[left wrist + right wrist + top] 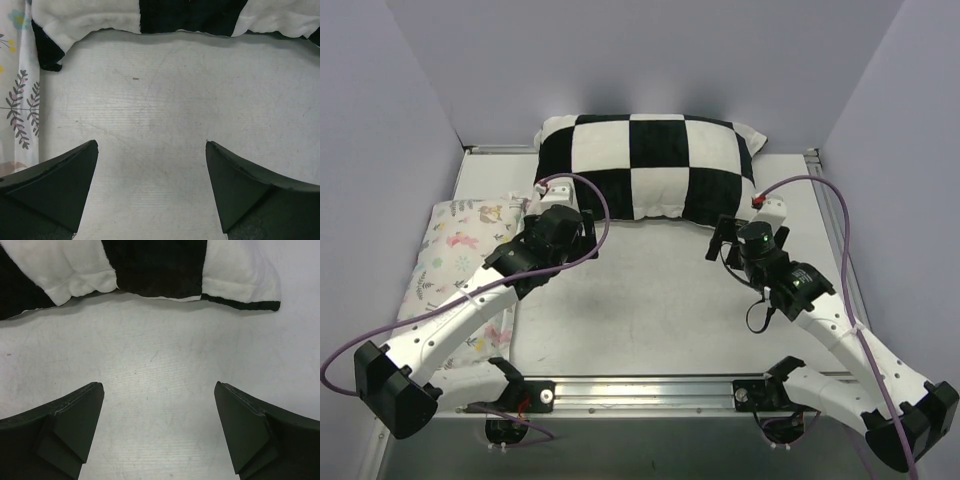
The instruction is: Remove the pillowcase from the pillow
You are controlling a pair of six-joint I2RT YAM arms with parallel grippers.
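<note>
My right gripper's fingers are open, and the pillowcase's near corner (pixel 270 305) lies free ahead of them. My right gripper should keep going toward that corner and close on its white patch (pixel 240 277).
The black-and-white checkerboard pillowcase (pixel 650 165) lies stuffed at the back middle of the table; the white pillow inside it is hidden. Its near edge shows at the top of the left wrist view (pixel 150 17) and of the right wrist view (pixel 150 270). My left gripper (pixel 582 228) is open and empty, just in front of the pillowcase's left end. My right gripper (pixel 725 238) is open and empty, just in front of its right end. Both sets of jaws stand wide apart over bare table (pixel 152 145) (pixel 159 386).
A pale floral-print pillowcase (pixel 455 265) lies flat along the left side under my left arm; its edge shows in the left wrist view (pixel 17 95). Purple walls close in the left, back and right. A metal rail (pixel 650 390) runs along the near edge.
</note>
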